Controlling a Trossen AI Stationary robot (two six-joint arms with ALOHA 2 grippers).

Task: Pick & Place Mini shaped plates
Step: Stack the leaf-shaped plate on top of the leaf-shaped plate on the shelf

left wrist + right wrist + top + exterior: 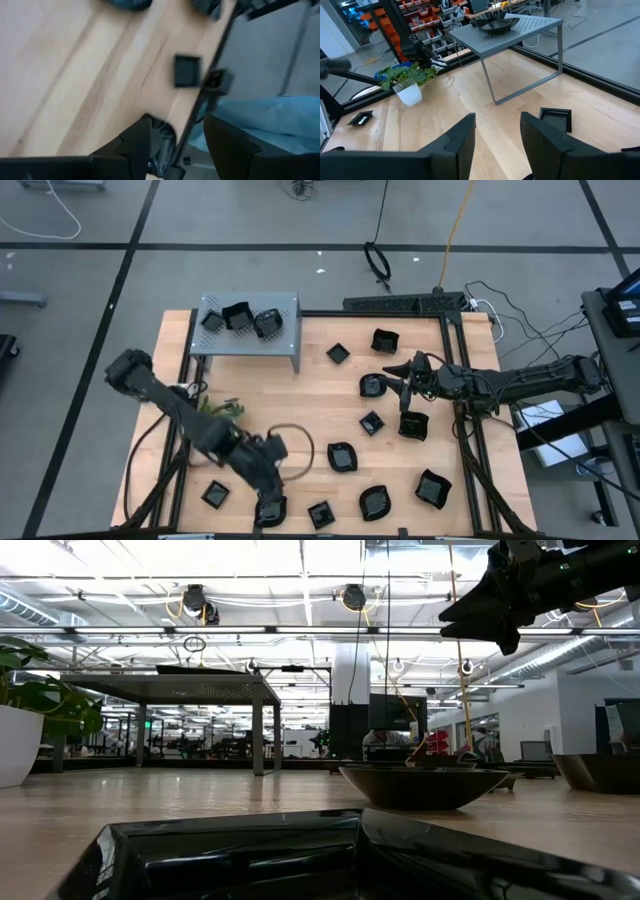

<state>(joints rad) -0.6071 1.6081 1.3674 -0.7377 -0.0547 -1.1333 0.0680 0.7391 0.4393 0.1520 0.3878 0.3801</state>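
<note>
The near-edge plate [270, 513] lies apart from its neighbours under the robot's open left gripper, so the gripper should go on moving down until its fingers are on both sides of the plate's rim [282, 505], and then close.
Several glossy black mini plates lie scattered on the wooden table, among them one [342, 457] in the middle, and three [238, 317] sit on the grey perforated shelf. My left gripper [268, 502] is open at the table's near edge, over a plate [272, 512]. In the left wrist view that plate [162, 145] lies by one finger of the open gripper [177, 125]. My right gripper [400, 385] is open and raised above the table [480, 610], next to a plate [372, 385]. In its wrist view [497, 117] a square plate [555, 119] shows behind one finger. My left gripper comes at the plate [161, 142] from above, at the table's near edge. I cannot tell whether one finger touches the plate's rim. The plate lies flat on the table.
The grey shelf [250, 330] stands at the far left of the table, and a small potted plant [215, 408] is beside my left arm. A dark cable loop [292, 446] lies near the left gripper. A black frame rail [460, 430] runs along the table's right side.
</note>
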